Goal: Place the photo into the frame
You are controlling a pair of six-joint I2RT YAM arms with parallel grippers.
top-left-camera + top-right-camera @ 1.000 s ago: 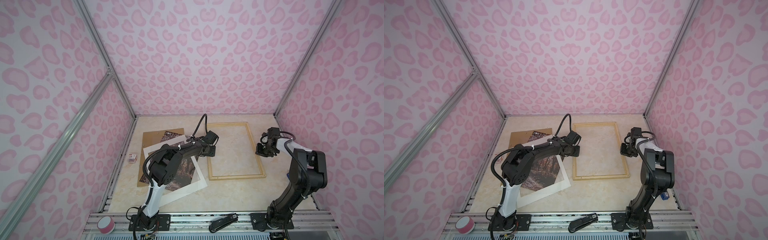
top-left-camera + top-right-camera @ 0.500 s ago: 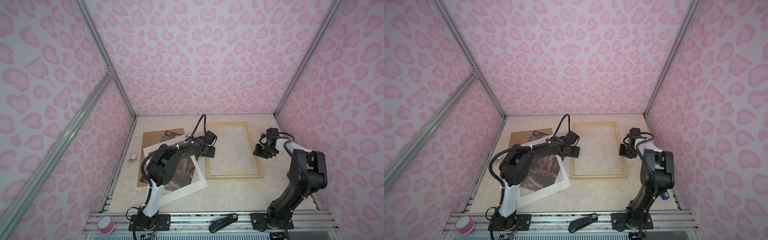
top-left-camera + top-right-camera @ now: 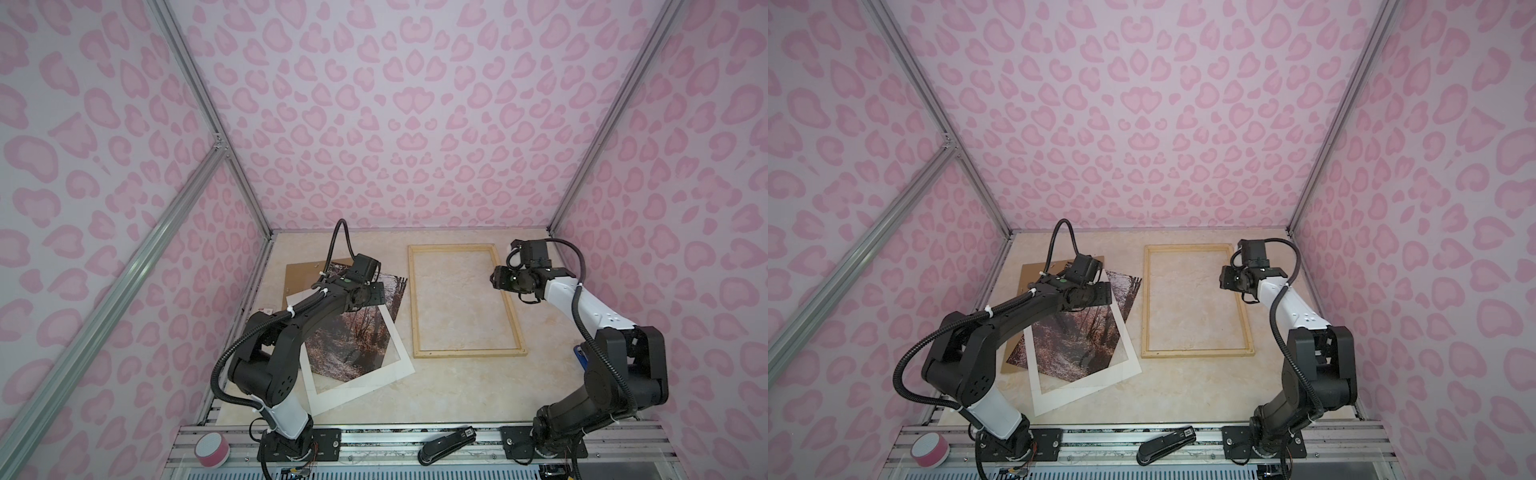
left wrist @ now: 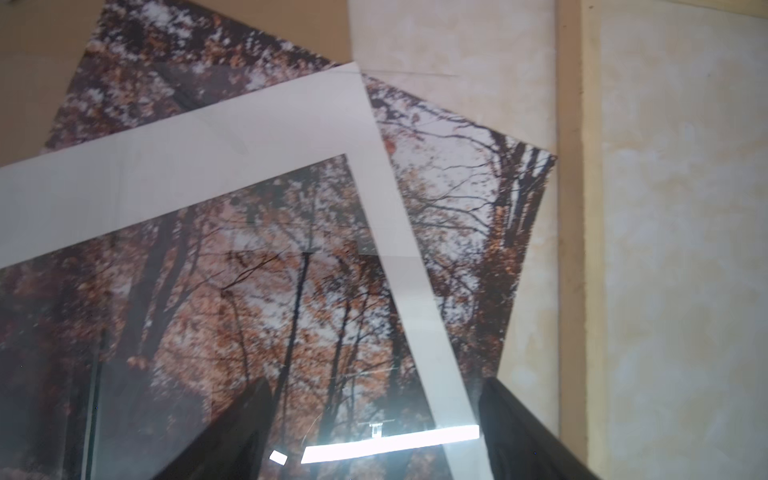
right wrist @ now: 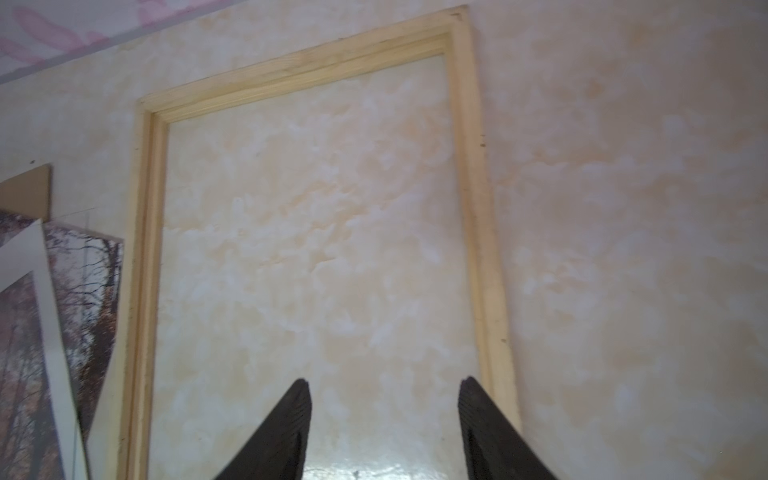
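Note:
The clear sheet is on top of the white mat point(image 3: 397, 347) and the frame is empty, so my right gripper should keep going to the clear sheet's edge point(image 5: 83, 288) and close there.
The pale wood frame point(image 3: 413, 299) lies flat on the table, right of centre in both top views, with bare table inside it point(image 3: 1147, 299). The autumn forest photo point(image 3: 353, 345) lies askew to its left, partly under a white mat point(image 3: 399, 345). My left gripper point(image 3: 376, 293) hovers open over the photo's far corner, and in the left wrist view its jaws point(image 4: 374, 415) hold nothing above the photo point(image 4: 249, 291). My right gripper point(image 3: 496, 280) hangs open just above the frame's right rail point(image 5: 473, 166), with nothing between its fingertips point(image 5: 384, 399).
A brown backing board point(image 3: 299, 278) lies under the photo's far left. A glossy clear sheet seems to cover the photo and the white mat point(image 4: 291, 124). A black stapler point(image 3: 446, 444) and a pink roll point(image 3: 212, 449) rest on the front rail.
Both grippers have opened and come off the frame's side rails. The left one drew back over the photo, the right one rose. The frame has slid slightly left.

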